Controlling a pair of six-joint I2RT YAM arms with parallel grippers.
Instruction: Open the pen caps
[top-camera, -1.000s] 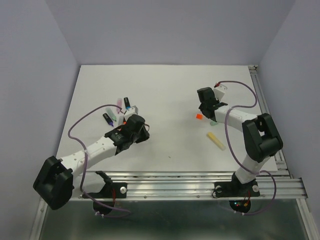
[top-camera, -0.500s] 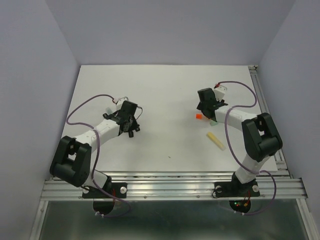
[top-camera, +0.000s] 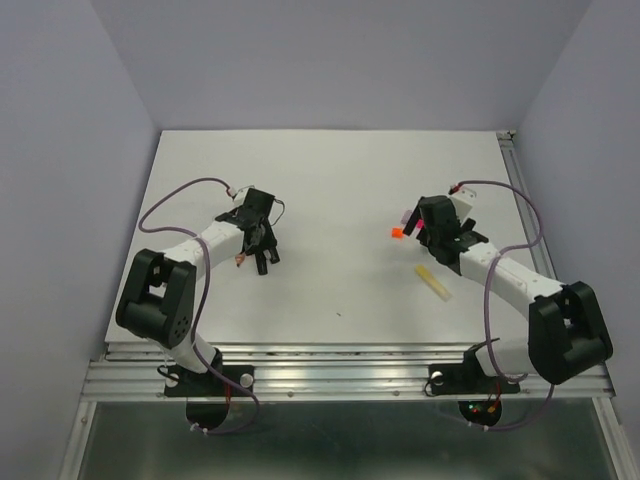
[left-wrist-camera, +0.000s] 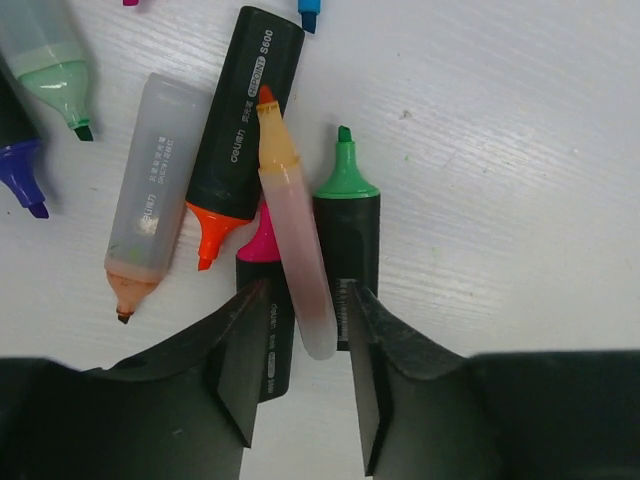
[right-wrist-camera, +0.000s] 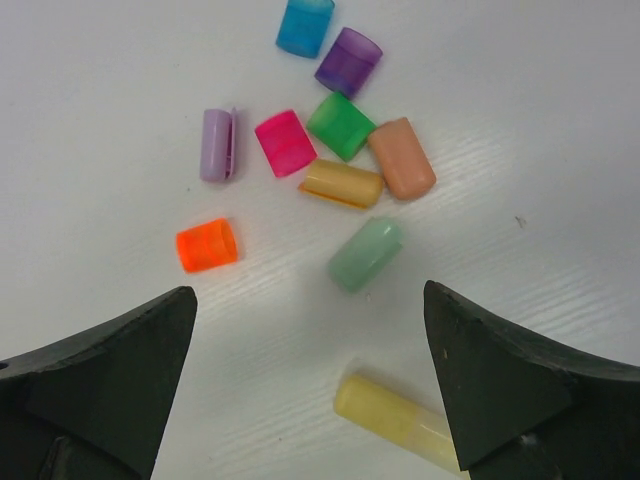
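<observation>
A deeper yellow cap (right-wrist-camera: 374, 402) joins the paler body of the pen at a seam (right-wrist-camera: 413, 429), so the cap will come straight off in one piece when the robot pulls its grippers apart.
Several loose pen caps lie in a cluster under my right gripper (right-wrist-camera: 310, 295), which stands wide open above the table: orange (right-wrist-camera: 206, 245), pale green (right-wrist-camera: 365, 254), pink (right-wrist-camera: 285, 143), green (right-wrist-camera: 341, 126) and purple (right-wrist-camera: 349, 60) among them. A pale yellow highlighter (right-wrist-camera: 400, 425) lies just near of them. My left gripper (left-wrist-camera: 300, 300) is open a little. A peach highlighter (left-wrist-camera: 295, 250) with a bare orange tip lies between its fingers with a small gap on each side. It rests across black uncapped highlighters (left-wrist-camera: 346, 230).
More uncapped highlighters lie to the left of the peach one: a black barrel with an orange tip (left-wrist-camera: 245, 130), a grey pastel one (left-wrist-camera: 150, 200) and a mint one (left-wrist-camera: 50, 60). From above, the yellow highlighter (top-camera: 433, 282) lies near the right arm.
The left arm swung back and left over the highlighter heap, and its jaws parted off the peach highlighter. The right gripper opened wide and shifted right and nearer.
</observation>
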